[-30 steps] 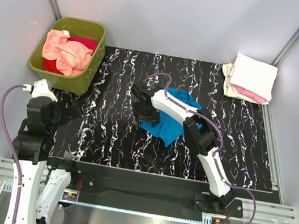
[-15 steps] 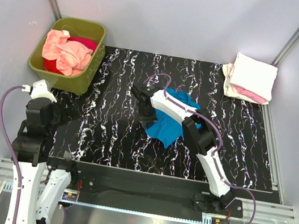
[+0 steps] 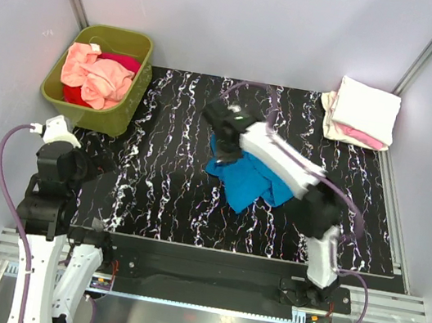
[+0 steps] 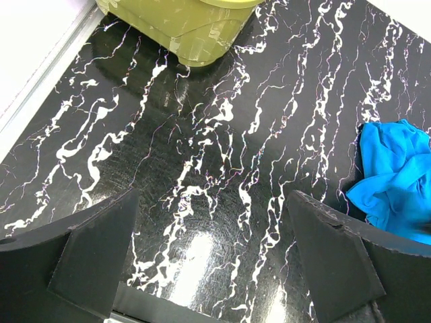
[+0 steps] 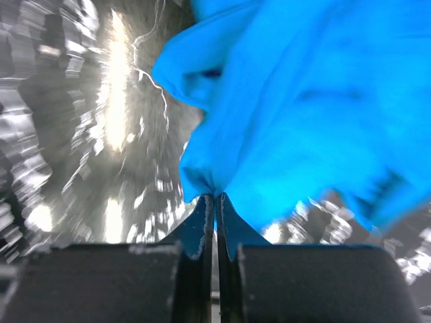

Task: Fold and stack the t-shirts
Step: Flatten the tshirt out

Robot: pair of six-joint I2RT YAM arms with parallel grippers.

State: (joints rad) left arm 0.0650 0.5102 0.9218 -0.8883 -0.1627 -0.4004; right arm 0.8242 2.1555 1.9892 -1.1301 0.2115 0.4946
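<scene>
The blue t-shirt's tub-side edge [image 3: 216, 168] is in the robot's right gripper, which should draw that edge over to its own side [image 3: 292, 220] before the left gripper takes the t-shirt.
A bright blue t-shirt [image 3: 250, 180] lies crumpled near the middle of the black marbled mat [image 3: 162, 186]. My right gripper [image 3: 223, 148] is shut on a pinch of its left edge, and the cloth [image 5: 303, 101] bunches right at the fingertips [image 5: 214, 196]. The same blue t-shirt [image 4: 394, 175] shows at the right edge of the left wrist view. My left gripper [image 4: 215, 262] hangs wide open over bare mat at the near left, holding nothing. Folded cream-white and pink t-shirts [image 3: 362, 113] are stacked at the back right. Salmon-peach and red t-shirts [image 3: 98, 75] fill the tub.
An olive-green plastic tub [image 3: 116, 116] stands at the back left corner of the mat, and its side [image 4: 195, 27] shows at the top of the left wrist view. Grey walls close in the table on three sides.
My right gripper closed on the blue t-shirt's edge and swung up and toward the back, pulling the cloth with it. The left arm stayed put.
</scene>
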